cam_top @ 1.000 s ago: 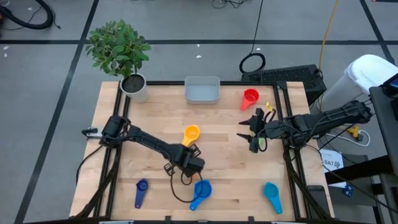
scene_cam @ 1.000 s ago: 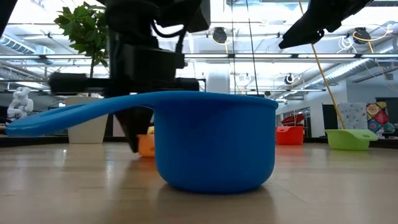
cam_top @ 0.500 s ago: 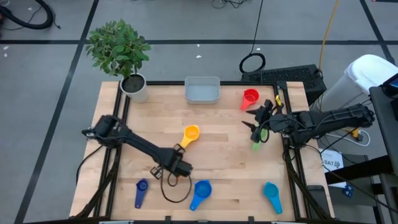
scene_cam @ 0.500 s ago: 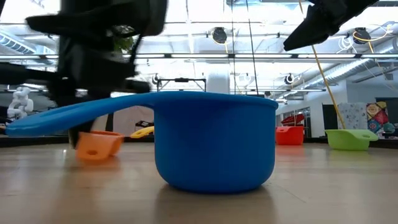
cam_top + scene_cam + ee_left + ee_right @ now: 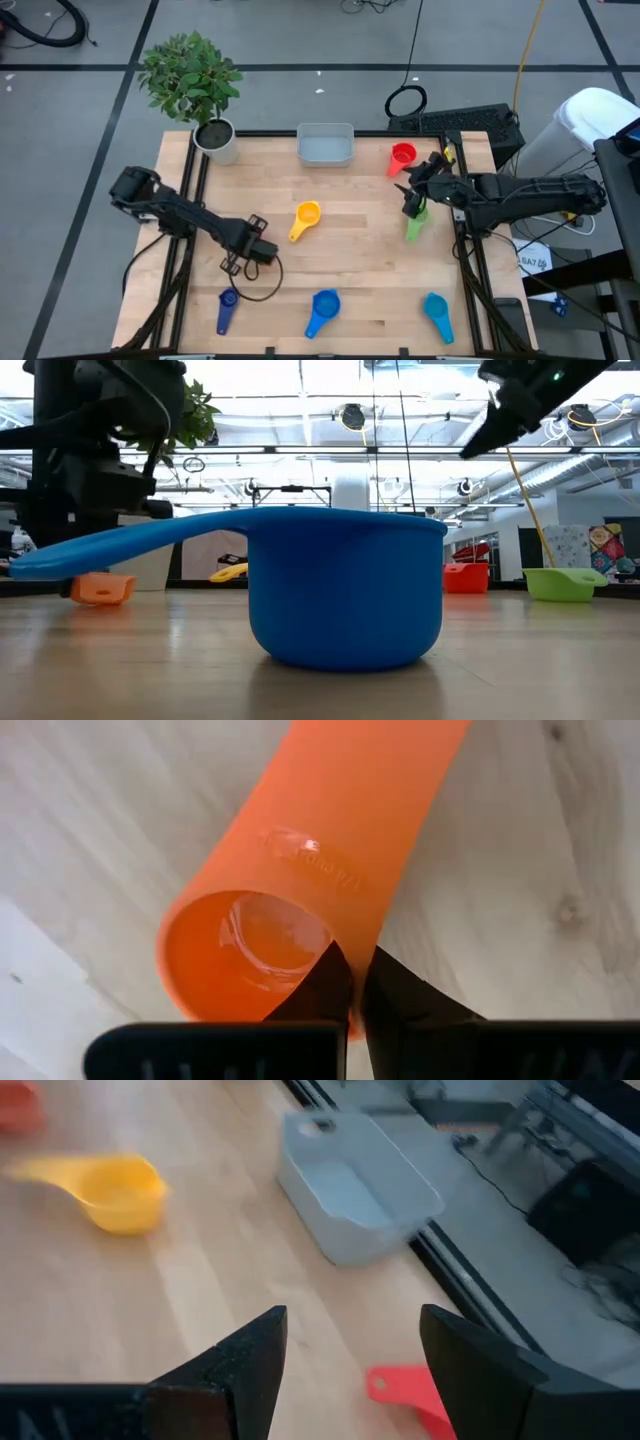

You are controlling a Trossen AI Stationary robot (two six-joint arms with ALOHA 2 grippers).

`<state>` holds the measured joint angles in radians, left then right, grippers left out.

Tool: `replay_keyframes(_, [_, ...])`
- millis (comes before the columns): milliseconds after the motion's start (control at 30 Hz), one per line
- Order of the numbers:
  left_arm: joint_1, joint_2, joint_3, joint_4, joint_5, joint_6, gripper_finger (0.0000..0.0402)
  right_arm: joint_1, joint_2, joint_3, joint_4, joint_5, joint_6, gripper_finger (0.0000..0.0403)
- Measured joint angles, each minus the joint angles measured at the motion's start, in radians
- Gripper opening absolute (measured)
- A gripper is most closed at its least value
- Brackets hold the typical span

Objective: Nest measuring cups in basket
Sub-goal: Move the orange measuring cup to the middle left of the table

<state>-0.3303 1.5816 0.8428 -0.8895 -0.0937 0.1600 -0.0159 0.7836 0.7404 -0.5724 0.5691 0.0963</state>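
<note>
My left gripper grips the orange cup at the cup's rim (image 5: 343, 942) by its handle, and the cup is already at the middle left of the table, so I should put it down, open and draw back toward my base.
My left gripper (image 5: 256, 250) (image 5: 356, 982) is at the table's left middle, shut on the orange cup (image 5: 300, 860), which the gripper hides in the high view and which shows low at the table in the low view (image 5: 100, 588). My right gripper (image 5: 406, 190) (image 5: 350, 1340) is open and empty, just far of the green cup (image 5: 415, 226). The basket (image 5: 325, 146) stands at the far edge. The yellow cup (image 5: 304, 218), red cup (image 5: 402, 155), dark blue cup (image 5: 227, 310), bright blue cup (image 5: 323, 310) and teal cup (image 5: 436, 314) rest on the table. My left gripper holds the orange cup by the bowl's rim (image 5: 330, 955), beside where the handle joins. One finger (image 5: 322, 988) is inside the bowl and one (image 5: 405, 1000) outside, coming from above. The cup's mouth faces up; whether its bottom touches the table, I cannot tell.
A potted plant in a round white pot (image 5: 218, 140) stands at the far left corner. A black frame rail (image 5: 460, 200) runs along the table's right side by the right arm. Bare wood lies between the basket and the yellow cup.
My left gripper has gone toward the table's left edge and a little toward the far edge, carrying the orange cup away from the bright blue cup. My right gripper has gone toward the far edge, off the green cup, which has stayed where it was.
</note>
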Motion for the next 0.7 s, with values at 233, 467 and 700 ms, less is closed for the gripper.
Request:
replay_keyframes(233, [0.071, -0.168, -0.069, 0.106, -0.007, -0.039, 0.0012, -0.208, 0.133, 0.078, -0.116, -0.143, -0.068, 0.0224])
replay_keyframes(467, [0.120, -0.216, -0.093, 0.125, -0.022, -0.021, 0.0012, -0.387, 0.320, 0.188, -0.195, -0.236, -0.140, 0.0224])
replay_keyframes(700, [0.129, -0.216, -0.180, 0.153, -0.021, -0.012, 0.0016, -0.515, 0.419, 0.233, -0.200, -0.287, -0.166, 0.0224])
